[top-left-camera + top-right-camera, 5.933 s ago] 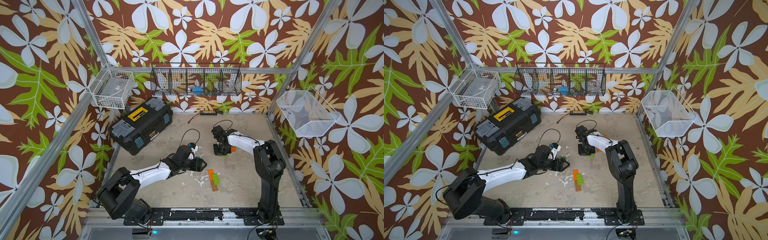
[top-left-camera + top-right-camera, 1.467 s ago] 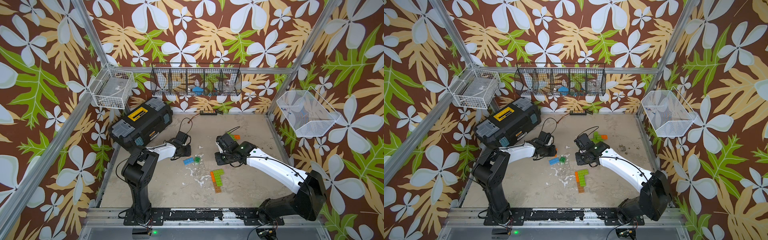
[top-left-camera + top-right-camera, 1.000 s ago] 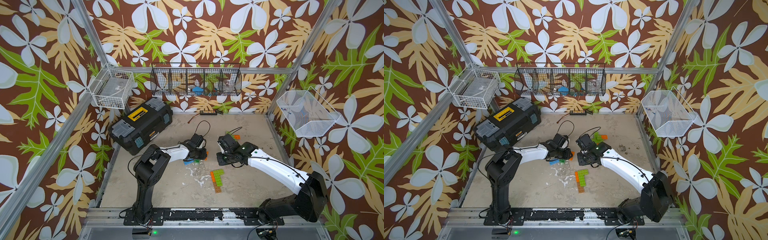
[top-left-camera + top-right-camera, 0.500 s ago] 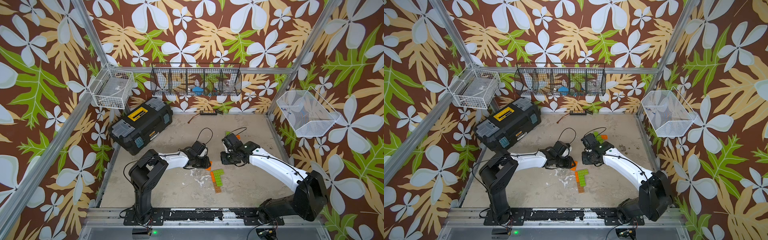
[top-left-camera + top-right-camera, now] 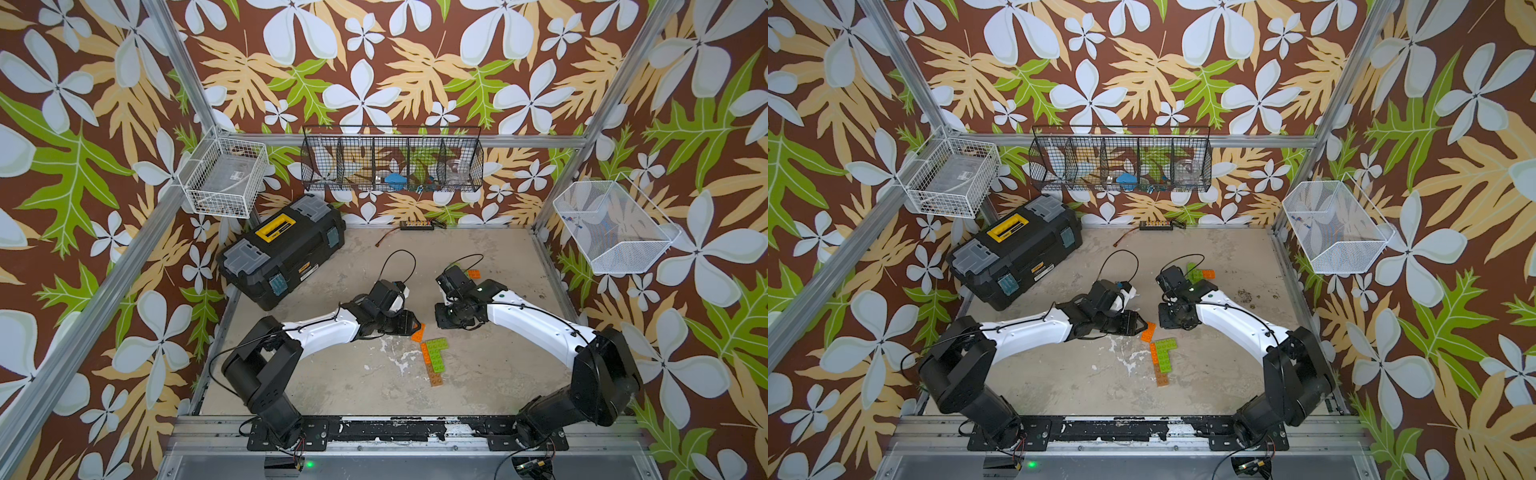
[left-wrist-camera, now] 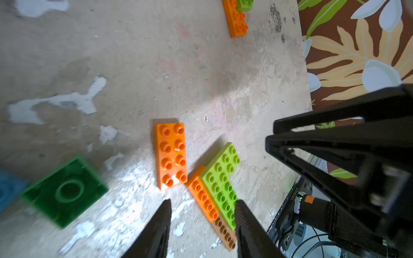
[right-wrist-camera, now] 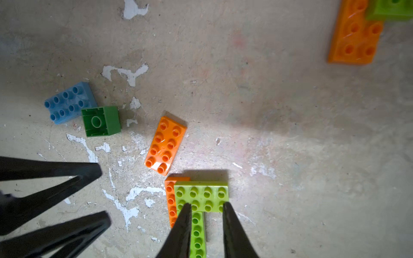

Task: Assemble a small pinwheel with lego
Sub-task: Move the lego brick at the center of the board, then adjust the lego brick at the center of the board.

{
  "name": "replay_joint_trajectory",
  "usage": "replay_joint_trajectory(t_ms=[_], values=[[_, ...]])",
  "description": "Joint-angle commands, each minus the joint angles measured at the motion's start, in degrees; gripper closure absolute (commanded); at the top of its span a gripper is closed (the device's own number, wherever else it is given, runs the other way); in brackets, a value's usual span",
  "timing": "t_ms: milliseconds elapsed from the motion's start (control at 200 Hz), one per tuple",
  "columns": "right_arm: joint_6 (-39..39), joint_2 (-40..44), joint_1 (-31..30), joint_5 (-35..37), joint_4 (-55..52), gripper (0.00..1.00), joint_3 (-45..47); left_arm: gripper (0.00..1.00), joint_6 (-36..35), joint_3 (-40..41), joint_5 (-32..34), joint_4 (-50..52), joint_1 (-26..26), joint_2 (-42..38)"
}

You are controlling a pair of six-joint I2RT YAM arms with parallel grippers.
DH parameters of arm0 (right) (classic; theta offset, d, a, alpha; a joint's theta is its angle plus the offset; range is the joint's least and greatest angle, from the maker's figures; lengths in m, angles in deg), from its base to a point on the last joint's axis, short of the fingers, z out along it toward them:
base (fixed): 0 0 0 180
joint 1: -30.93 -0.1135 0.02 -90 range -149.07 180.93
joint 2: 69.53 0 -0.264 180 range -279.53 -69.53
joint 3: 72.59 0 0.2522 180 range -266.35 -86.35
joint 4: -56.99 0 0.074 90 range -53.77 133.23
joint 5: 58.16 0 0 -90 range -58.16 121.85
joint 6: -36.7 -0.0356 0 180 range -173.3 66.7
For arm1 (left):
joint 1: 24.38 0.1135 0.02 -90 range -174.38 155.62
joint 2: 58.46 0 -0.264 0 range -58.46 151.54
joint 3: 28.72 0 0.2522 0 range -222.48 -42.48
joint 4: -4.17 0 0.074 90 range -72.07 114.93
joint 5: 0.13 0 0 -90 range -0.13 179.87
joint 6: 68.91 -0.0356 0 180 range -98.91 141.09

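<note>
My left gripper should back away while my right gripper takes the loose brick's near end (image 5: 1145, 336), because my left gripper is crowding the loose orange brick (image 5: 1148, 328), which is crooked to the assembly's orange piece.
The lego assembly (image 5: 434, 355), lime green, orange and tan bricks joined in an L, lies flat mid-table. A loose orange brick (image 5: 418, 331) rests just beyond it, studs up, at the tips of my left gripper (image 5: 412, 325). In the left wrist view that gripper (image 6: 203, 201) is open and empty, its fingers either side of the assembly's orange strip (image 6: 202, 196). My right gripper (image 7: 206, 205) hovers over the lime green bricks (image 7: 201, 196), jaws a little apart, holding nothing. A blue brick (image 7: 69, 101) and an upturned dark green square (image 7: 100, 120) lie together, hidden under the left arm in both top views.
A second orange and lime green cluster (image 5: 473, 273) lies behind the right wrist. A black toolbox (image 5: 282, 249) stands at the back left. Wire baskets (image 5: 392, 164) hang on the walls. A cable and a small power strip (image 5: 417, 225) lie at the far edge.
My left arm swung from beside the toolbox toward the middle, and its gripper opened; the loose orange brick now lies at its tips. My right gripper rose and moved sideways.
</note>
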Motion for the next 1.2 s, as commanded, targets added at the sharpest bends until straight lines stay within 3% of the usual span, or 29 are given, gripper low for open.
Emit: replay_joint_trajectory(t_ms=[0,240,876,1031,1196], values=[[-1.74,-3.03,-0.79,-3.94,3.24,0.72,-1.13,0.51,-0.80,4.50,2.59,-1.82,1.68,-5.78],[-3.43,-9.84,-0.79,-8.66,8.73,0.54,-1.62,0.48,-0.87,14.59,3.91,-1.52,7.63,-20.59],[1.61,-17.77,-0.61,-20.10,14.33,0.59,-5.89,0.47,1.48,21.71,2.55,-2.38,9.15,-25.82],[2.04,-14.74,-0.81,-12.47,10.82,0.60,-5.55,0.46,1.27,23.20,2.14,-2.32,8.83,-26.35],[0.96,-13.18,-3.75,-2.89,4.41,0.68,-5.36,0.47,1.23,24.31,5.94,-2.52,3.19,-27.12]])
